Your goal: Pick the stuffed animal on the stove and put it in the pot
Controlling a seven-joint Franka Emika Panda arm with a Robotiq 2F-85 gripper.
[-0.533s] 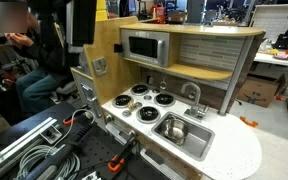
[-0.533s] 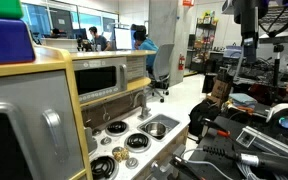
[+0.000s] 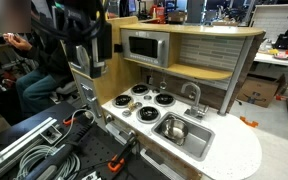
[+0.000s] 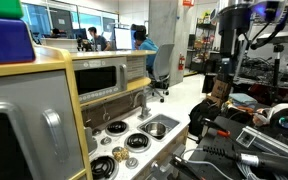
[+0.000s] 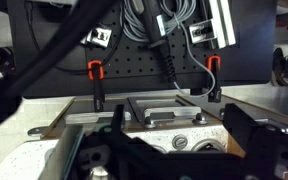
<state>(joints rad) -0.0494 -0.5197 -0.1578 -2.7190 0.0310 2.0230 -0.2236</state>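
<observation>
The stuffed animal [image 4: 121, 153] is among the burners, and my gripper hangs high over the cables [image 5: 170, 58] in front of the stove. Next, I swing my gripper outward and lower it to the stuffed animal.
The stove [image 3: 144, 100] has four black burners with silver rims on the white worktop; it also shows in an exterior view [image 4: 124, 140]. A small brownish shape among the burners looks like the stuffed animal. A small round shiny shape inside the sink looks like the pot [image 3: 173, 127]. My gripper [image 3: 88, 62] hangs high over the cables in front of the stove; it also shows in an exterior view [image 4: 230, 66]. In the wrist view its dark fingers [image 5: 164, 160] stand apart with nothing between them, over the worktop edge.
A steel sink basin [image 3: 196, 140] with a faucet [image 3: 192, 95] lies beside the stove. A grey microwave [image 3: 144, 47] sits under a wooden shelf. Cables and clamps [image 3: 44, 150] lie in front. A seated person [image 3: 29, 60] is behind my arm.
My arm has swung further into both exterior views and come lower, toward the kitchen's left wall. Nothing on the worktop has moved.
</observation>
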